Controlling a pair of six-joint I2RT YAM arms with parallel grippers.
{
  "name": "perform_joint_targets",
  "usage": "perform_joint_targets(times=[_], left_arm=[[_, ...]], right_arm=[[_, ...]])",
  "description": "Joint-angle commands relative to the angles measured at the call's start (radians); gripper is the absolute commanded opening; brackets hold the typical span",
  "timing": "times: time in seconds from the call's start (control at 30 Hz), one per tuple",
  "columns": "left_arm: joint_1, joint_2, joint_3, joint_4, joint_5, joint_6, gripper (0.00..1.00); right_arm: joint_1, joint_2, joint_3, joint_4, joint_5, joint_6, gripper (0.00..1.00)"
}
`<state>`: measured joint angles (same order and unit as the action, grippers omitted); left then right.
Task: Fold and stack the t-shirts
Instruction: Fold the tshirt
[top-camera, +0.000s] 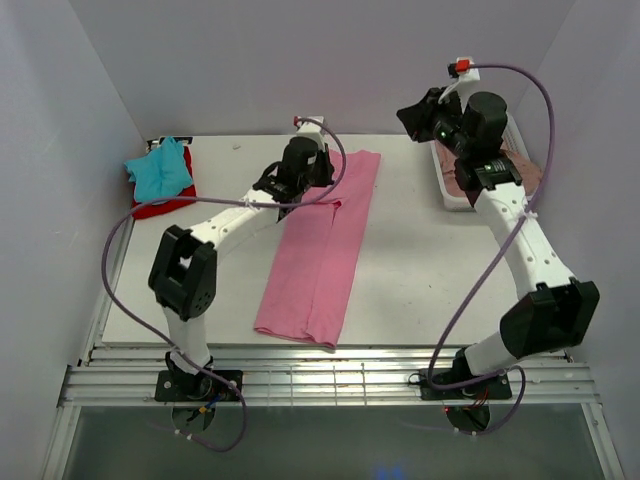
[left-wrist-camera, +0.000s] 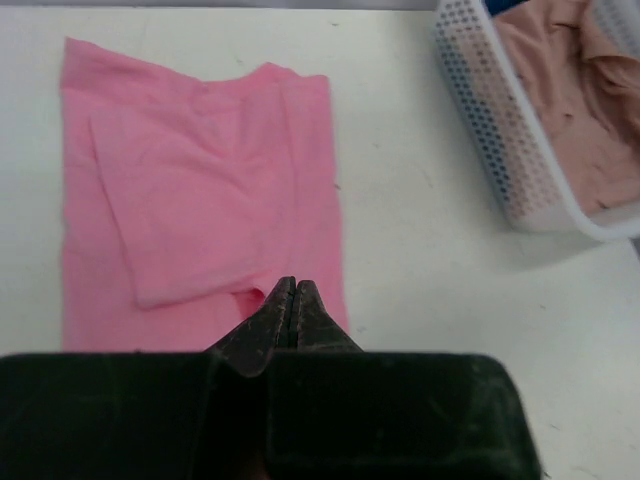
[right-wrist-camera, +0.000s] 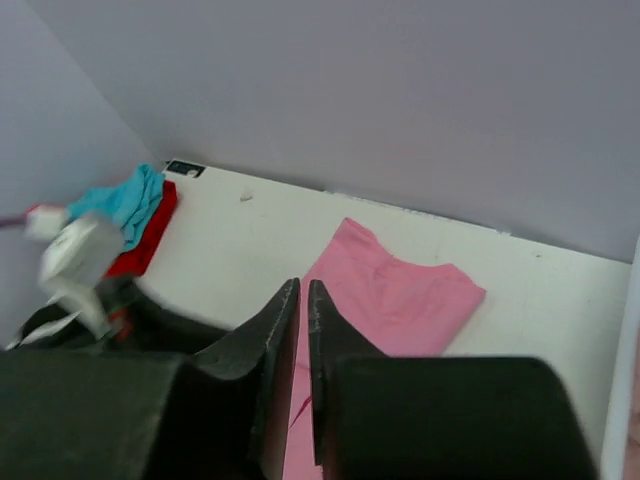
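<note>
The robot's left gripper should press down on the upper part of the pink t-shirt's long piece (top-camera: 318, 252), because it lies slanted, while the right gripper swings the t-shirt's lower end (top-camera: 326, 306) straight before folding.
A bright pink t-shirt (top-camera: 320, 250) (left-wrist-camera: 200, 180) (right-wrist-camera: 400, 295) lies flat in a long strip down the middle of the table, sleeves folded in. My left gripper (top-camera: 322, 185) (left-wrist-camera: 293, 285) hovers over its upper part near the edge, jaws pressed together with no cloth showing between them. My right gripper (top-camera: 408, 113) (right-wrist-camera: 303, 288) is raised high at the back right, above the basket, its jaws a narrow gap apart and empty. A teal t-shirt (top-camera: 160, 168) (right-wrist-camera: 125, 200) rests on a red one (top-camera: 160, 205) (right-wrist-camera: 150, 235) at the back left corner.
A white lattice basket (top-camera: 447, 185) (left-wrist-camera: 490, 120) stands at the back right with a dusty salmon-pink t-shirt (top-camera: 520, 165) (left-wrist-camera: 570, 110) in it. Walls close off the back and both sides. Purple cables loop off both arms.
</note>
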<state>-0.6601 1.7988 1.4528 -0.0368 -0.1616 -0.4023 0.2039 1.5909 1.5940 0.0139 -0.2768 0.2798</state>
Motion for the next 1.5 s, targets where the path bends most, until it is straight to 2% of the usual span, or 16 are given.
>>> perform_joint_targets(times=[0.0,0.03,0.17,0.33,0.53,0.77,1.03,1.27,1.47], left_arm=[[0.108,0.172,0.136,-0.072,0.212,0.131,0.0],[0.117,0.248,0.19,-0.08,0.24,0.131,0.0],[0.134,0.373,0.264,-0.071,0.315,0.129,0.0],[0.137,0.398,0.25,-0.014,0.367,0.097,0.0],[0.14,0.404,0.222,0.026,0.378,0.086,0.0],[0.152,0.445,0.225,0.029,0.369,0.077,0.0],[0.188,0.523,0.262,0.045,0.372,0.088,0.0],[0.237,0.596,0.288,0.012,0.376,0.074,0.0],[0.28,0.61,0.291,-0.024,0.366,0.033,0.0]], right_arm=[[0.077,-0.028,-0.224,-0.17,0.042,-0.076,0.1],[0.131,-0.069,-0.27,-0.193,0.083,-0.077,0.08],[0.278,-0.141,-0.519,-0.19,0.145,-0.036,0.08],[0.428,-0.215,-0.703,-0.149,0.188,0.044,0.08],[0.517,-0.25,-0.816,-0.124,0.16,0.087,0.08],[0.607,-0.215,-0.859,-0.04,0.11,0.151,0.08],[0.667,-0.048,-0.826,0.003,0.093,0.176,0.08],[0.698,0.058,-0.772,-0.095,0.137,0.2,0.08],[0.703,0.067,-0.752,-0.207,0.2,0.217,0.08]])
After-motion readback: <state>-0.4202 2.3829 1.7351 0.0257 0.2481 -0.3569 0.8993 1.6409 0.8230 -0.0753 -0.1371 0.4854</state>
